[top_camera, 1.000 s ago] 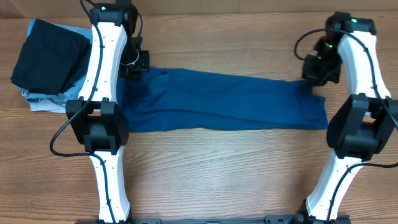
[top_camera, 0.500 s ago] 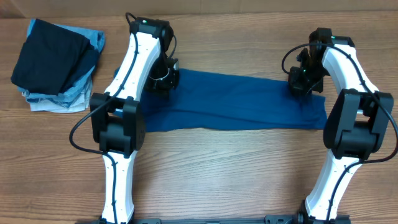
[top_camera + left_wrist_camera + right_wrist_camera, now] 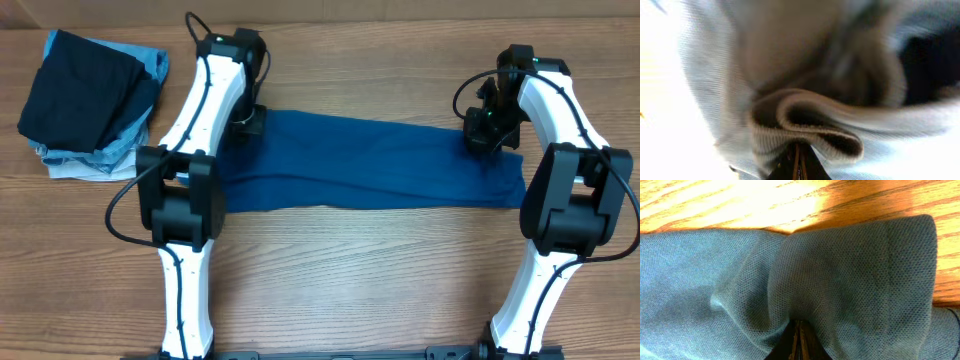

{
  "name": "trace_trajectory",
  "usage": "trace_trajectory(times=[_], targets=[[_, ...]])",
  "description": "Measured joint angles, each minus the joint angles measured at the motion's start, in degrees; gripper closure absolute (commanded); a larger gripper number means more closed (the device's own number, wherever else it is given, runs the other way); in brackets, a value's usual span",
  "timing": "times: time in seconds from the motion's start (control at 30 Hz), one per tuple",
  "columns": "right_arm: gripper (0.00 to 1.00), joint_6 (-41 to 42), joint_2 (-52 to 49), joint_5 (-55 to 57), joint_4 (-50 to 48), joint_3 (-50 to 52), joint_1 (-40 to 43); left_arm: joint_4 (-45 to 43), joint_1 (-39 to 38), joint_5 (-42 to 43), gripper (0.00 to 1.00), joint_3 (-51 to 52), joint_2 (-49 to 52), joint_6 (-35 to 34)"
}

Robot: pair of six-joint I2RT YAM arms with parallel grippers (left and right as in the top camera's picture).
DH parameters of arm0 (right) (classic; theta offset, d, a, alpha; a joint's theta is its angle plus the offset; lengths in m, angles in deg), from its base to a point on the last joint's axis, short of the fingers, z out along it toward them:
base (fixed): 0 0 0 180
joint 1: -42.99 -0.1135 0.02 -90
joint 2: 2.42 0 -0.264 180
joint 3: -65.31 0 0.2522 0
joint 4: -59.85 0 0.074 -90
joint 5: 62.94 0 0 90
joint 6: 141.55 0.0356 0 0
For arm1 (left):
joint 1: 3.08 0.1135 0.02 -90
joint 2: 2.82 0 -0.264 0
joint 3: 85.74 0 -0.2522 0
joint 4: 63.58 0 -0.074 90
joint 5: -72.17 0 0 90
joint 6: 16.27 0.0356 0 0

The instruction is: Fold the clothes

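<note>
The shirt's end is bunched into folds at my left gripper. Next, I pull that end away from my right gripper with my left gripper before folding.
The clothes, a plain royal-blue shirt, lie as a long flat strip across the middle of the wooden table. My left gripper is at the strip's far left corner, shut on a bunched fold of the fabric; the closed jaw tips pinch it from below in the blurred left wrist view. My right gripper is at the far right end of the strip. It is shut on the knit cloth, which puckers around its closed tips.
A stack of folded garments, black on top of pale blue, sits at the back left corner. Bare wooden table lies in front of the shirt, between the two arm bases.
Both grippers moved inward with the shirt ends, then the left one drew back to the left a little. The right gripper has stayed put over the last half second.
</note>
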Motion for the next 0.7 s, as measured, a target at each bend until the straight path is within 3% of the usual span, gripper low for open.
trace_trajectory(times=[0.23, 0.37, 0.47, 0.7], targets=[[0.96, -0.02, 0.00, 0.00, 0.24, 0.00, 0.00, -6.56, 8.13, -3.30, 0.96, 0.39, 0.00, -0.17], [0.96, -0.20, 0.00, 0.00, 0.20, 0.00, 0.00, -2.12, 10.23, -4.09, 0.96, -2.54, 0.02, -0.81], [0.96, -0.20, 0.00, 0.00, -0.33, 0.00, 0.00, 1.81, 9.31, 4.17, 0.96, -9.29, -0.24, -1.31], [0.96, -0.22, 0.00, 0.00, -1.11, 0.00, 0.00, 5.01, -0.39, 13.33, 0.96, -9.49, -0.42, -1.27]])
